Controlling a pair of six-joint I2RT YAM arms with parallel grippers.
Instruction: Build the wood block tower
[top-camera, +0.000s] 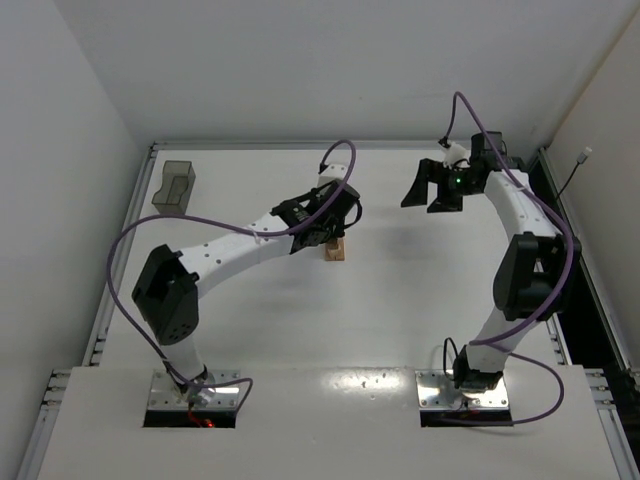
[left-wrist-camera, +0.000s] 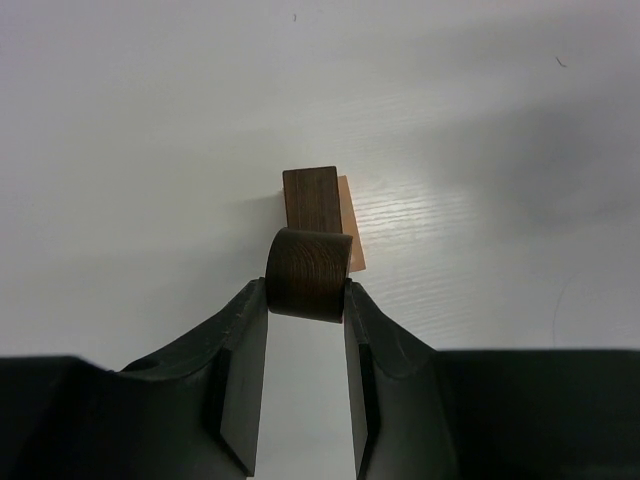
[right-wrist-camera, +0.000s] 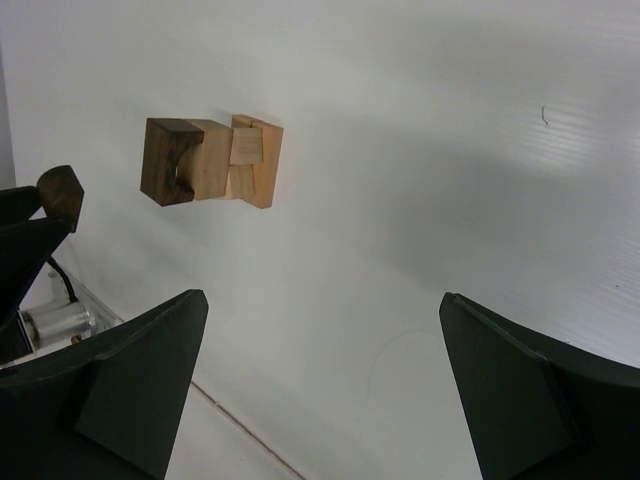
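Note:
My left gripper keeps moving toward the middle of the tower's clear top (left-wrist-camera: 313, 199) until the dark brown rounded block (left-wrist-camera: 309, 275) rests there and then lets go, because the block is still off toward one end of the top.
The wood block tower (top-camera: 335, 250) stands mid-table: tan blocks with a dark brown block on top. From the side it shows in the right wrist view as the tower (right-wrist-camera: 212, 160), and its dark top block (right-wrist-camera: 165, 160) has a curved notch. My left gripper (left-wrist-camera: 305, 295) is shut on a dark brown rounded block (left-wrist-camera: 307, 272), held just above and slightly to the near side of the tower top (left-wrist-camera: 312, 197). My right gripper (right-wrist-camera: 322, 305) hangs wide open and empty, well off to the tower's right and farther back, seen from above as the right gripper (top-camera: 435, 192).
A translucent grey plastic bin (top-camera: 174, 186) sits at the far left near the table's edge. A metal rail (top-camera: 120, 250) borders the table on the left. The left arm's purple cable (top-camera: 200, 222) loops over the table.

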